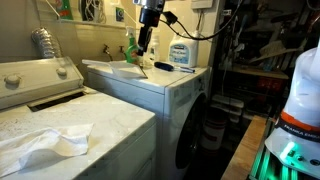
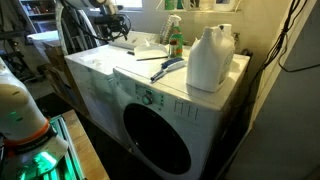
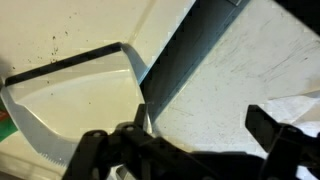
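Note:
I can see the white dustpan's side edge (image 3: pixel 137 83) crossing my open fingers' closing way, so I should go on lowering my gripper until they straddle that edge (image 3: pixel 148 116) and close.
My gripper (image 1: pixel 146 46) hangs open and empty above the top of the white front-loading machine (image 1: pixel 185 100), near its back corner. It also shows in an exterior view (image 2: pixel 124 27). In the wrist view the two dark fingers (image 3: pixel 205 130) are spread apart with nothing between them. Below them lie a white dustpan (image 3: pixel 70 100) with a dark rim, a dark gap (image 3: pixel 185 55) between the machines, and a speckled white top (image 3: pixel 240 70). The dustpan shows in both exterior views (image 1: pixel 122 68) (image 2: pixel 148 49).
A dark-handled brush (image 1: pixel 163 67) (image 2: pixel 168 68), a white detergent jug (image 1: pixel 180 53) (image 2: pixel 210 58) and a green bottle (image 1: pixel 130 45) (image 2: pixel 175 40) stand on the front-loader. A white cloth (image 1: pixel 45 143) lies on the top-loading washer (image 1: pixel 40 75). Shelves and cables stand behind.

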`<state>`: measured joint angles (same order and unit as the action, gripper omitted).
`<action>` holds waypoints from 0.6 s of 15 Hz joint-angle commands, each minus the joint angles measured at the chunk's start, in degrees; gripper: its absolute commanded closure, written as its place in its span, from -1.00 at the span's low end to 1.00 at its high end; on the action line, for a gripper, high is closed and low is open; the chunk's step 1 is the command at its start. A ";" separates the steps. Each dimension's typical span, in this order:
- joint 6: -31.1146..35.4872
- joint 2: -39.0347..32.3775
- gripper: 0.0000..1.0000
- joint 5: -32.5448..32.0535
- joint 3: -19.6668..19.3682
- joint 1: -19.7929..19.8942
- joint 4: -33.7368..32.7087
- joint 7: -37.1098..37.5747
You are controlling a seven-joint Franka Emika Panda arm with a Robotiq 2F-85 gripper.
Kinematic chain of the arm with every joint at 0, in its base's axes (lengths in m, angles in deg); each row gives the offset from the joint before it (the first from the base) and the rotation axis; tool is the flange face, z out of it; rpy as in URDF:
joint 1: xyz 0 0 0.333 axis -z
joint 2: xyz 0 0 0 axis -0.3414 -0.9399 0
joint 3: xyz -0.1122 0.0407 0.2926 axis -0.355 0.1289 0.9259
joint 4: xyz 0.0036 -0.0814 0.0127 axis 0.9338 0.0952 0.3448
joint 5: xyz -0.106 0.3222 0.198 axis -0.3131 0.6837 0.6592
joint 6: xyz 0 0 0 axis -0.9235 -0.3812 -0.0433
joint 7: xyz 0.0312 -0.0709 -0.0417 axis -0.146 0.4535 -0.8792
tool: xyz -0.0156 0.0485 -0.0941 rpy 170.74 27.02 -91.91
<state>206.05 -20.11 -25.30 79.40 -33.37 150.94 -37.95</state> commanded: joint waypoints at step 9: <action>14.97 -17.04 -1.00 -8.87 -0.66 -0.72 -9.79 3.29</action>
<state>219.27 -34.02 -32.20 79.48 -33.60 143.47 -36.51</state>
